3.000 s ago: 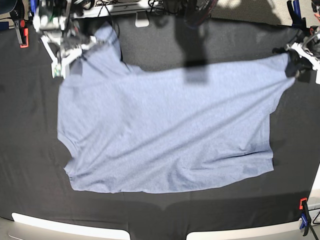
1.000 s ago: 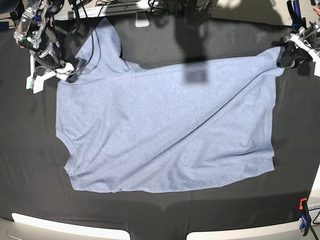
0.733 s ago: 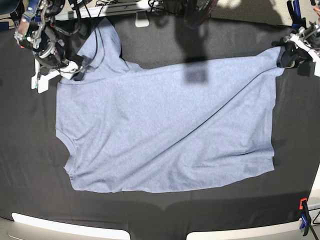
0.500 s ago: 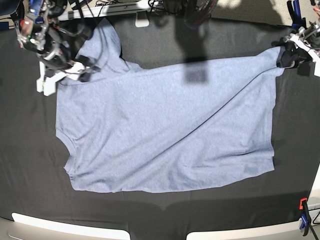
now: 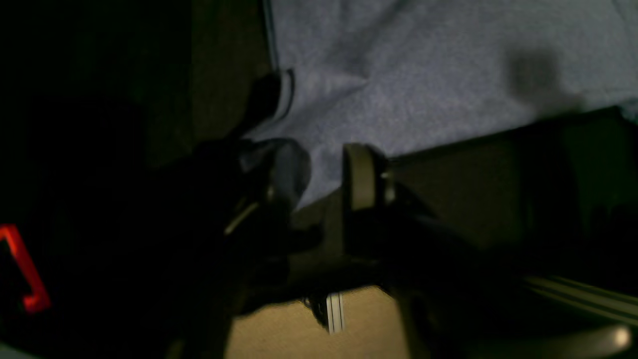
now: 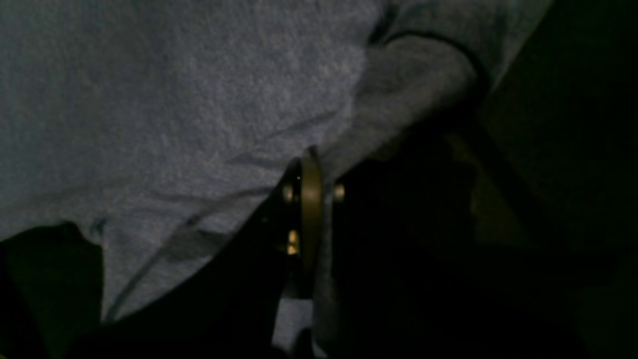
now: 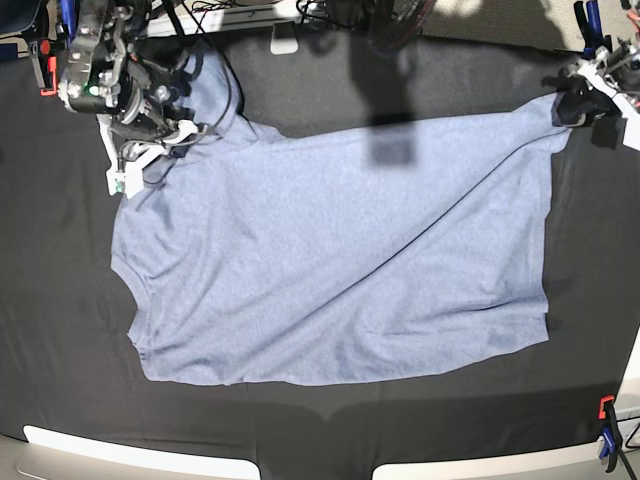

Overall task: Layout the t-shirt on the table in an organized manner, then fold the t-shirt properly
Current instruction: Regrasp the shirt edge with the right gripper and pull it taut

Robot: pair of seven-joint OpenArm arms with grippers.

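My left gripper is due to close on the t-shirt's back corner and pull the t-shirt taut before folding, as a slanted crease (image 7: pixel 385 262) runs across to that corner (image 7: pixel 545 108).
The light blue-grey t-shirt (image 7: pixel 330 260) lies spread on the black table (image 7: pixel 60 330), with one sleeve (image 7: pixel 210 90) folded toward the back left. My right gripper (image 7: pixel 140 160) is at the shirt's back-left shoulder. In the right wrist view it (image 6: pixel 326 169) looks shut on a thin fold of the shirt (image 6: pixel 174 99). My left gripper (image 7: pixel 578 100) is at the shirt's back-right corner, which stays stretched toward it. In the left wrist view its jaws (image 5: pixel 324 169) stand a little apart, and the shirt's corner (image 5: pixel 398 89) lies between them.
Orange-black clamps sit at the back left (image 7: pixel 45 70) and the front right (image 7: pixel 606 425) of the table. Cables and a white stand (image 7: pixel 285 40) lie along the back edge. A white strip (image 7: pixel 140 455) borders the front.
My right gripper moved slightly rightward and down at the shirt's back-left shoulder and stayed shut. My left gripper shifted slightly back, and its jaws have parted.
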